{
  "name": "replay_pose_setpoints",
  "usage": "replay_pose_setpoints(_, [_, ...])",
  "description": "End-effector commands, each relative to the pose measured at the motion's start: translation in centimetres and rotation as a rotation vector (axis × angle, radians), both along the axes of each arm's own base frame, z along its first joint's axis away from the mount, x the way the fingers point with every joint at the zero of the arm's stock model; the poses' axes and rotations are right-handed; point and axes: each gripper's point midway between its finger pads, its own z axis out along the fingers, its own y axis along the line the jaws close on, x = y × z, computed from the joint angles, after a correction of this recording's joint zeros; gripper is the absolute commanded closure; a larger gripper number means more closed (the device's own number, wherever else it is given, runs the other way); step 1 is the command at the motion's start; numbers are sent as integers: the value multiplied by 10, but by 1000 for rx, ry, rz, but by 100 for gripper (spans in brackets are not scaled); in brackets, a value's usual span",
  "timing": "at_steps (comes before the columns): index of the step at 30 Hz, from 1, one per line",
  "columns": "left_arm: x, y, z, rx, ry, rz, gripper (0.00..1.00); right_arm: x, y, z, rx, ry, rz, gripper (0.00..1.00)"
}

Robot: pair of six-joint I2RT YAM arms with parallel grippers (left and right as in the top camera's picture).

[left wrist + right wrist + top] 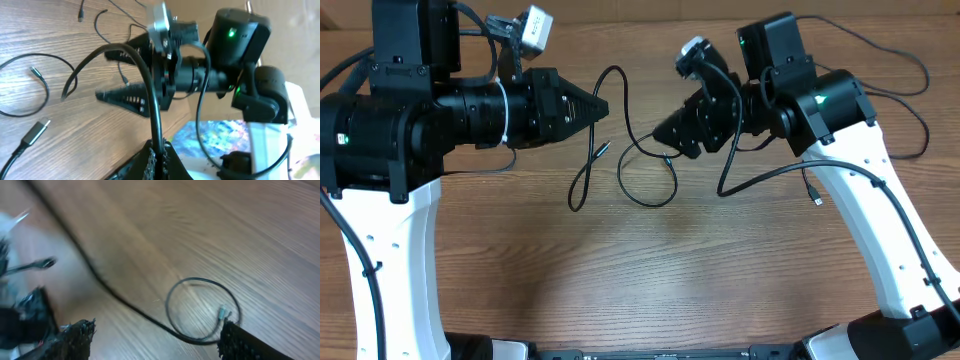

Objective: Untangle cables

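Note:
The black cable arcs (615, 69) next to my right gripper's open fingers, so my left gripper should keep hold of the cable until those fingers close on its hanging strand (629, 128), and then let go.
Several thin black cables lie loose on the wooden table. My left gripper (602, 107) is shut on one cable (624, 95), which arcs up from the jaws and drops to the table. In the left wrist view the jaws (159, 152) pinch this cable (131, 56). It runs on into a loop (650, 185) below my right gripper (665, 138). My right gripper is open and empty; its fingers (157, 340) hover over a small cable loop (172, 325) with a silver plug (223, 312). Another strand (582, 180) lies at centre left.
A further cable (765, 178) with a plug end (815, 198) lies under the right arm. A silver-tipped USB plug (37, 131) and a cable loop (42, 82) lie on the table. Loose thin cables (905, 90) trail at the back right.

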Motion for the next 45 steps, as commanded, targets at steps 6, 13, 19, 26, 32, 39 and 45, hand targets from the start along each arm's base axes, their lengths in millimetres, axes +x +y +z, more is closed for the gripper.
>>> replay_pose_setpoints(6, [-8, -10, 39, -170, 35, -6, 96, -13, 21, 14, 85, -91, 189, 24])
replay_pose_setpoints(13, [-2, -12, 52, -226, 55, 18, 96, -22, 29, 22, 137, -120, 272, 24])
replay_pose_setpoints(19, [-9, -18, 69, -299, 51, -52, 96, -19, 30, 24, 143, -134, 270, 35])
replay_pose_setpoints(26, [-9, -18, 69, -300, 58, -47, 96, -16, 31, 27, 153, -130, 247, 48])
replay_pose_setpoints(32, [-8, -18, 69, -299, 57, -45, 96, -11, 33, 31, 174, -123, 217, 77])
replay_pose_setpoints(39, [-8, -18, 69, -299, 54, -45, 96, -10, 32, 31, 171, -111, 200, 83])
replay_pose_setpoints(45, [-6, -17, 70, -296, 40, -38, 96, -2, 25, 22, 117, -100, 134, 83])
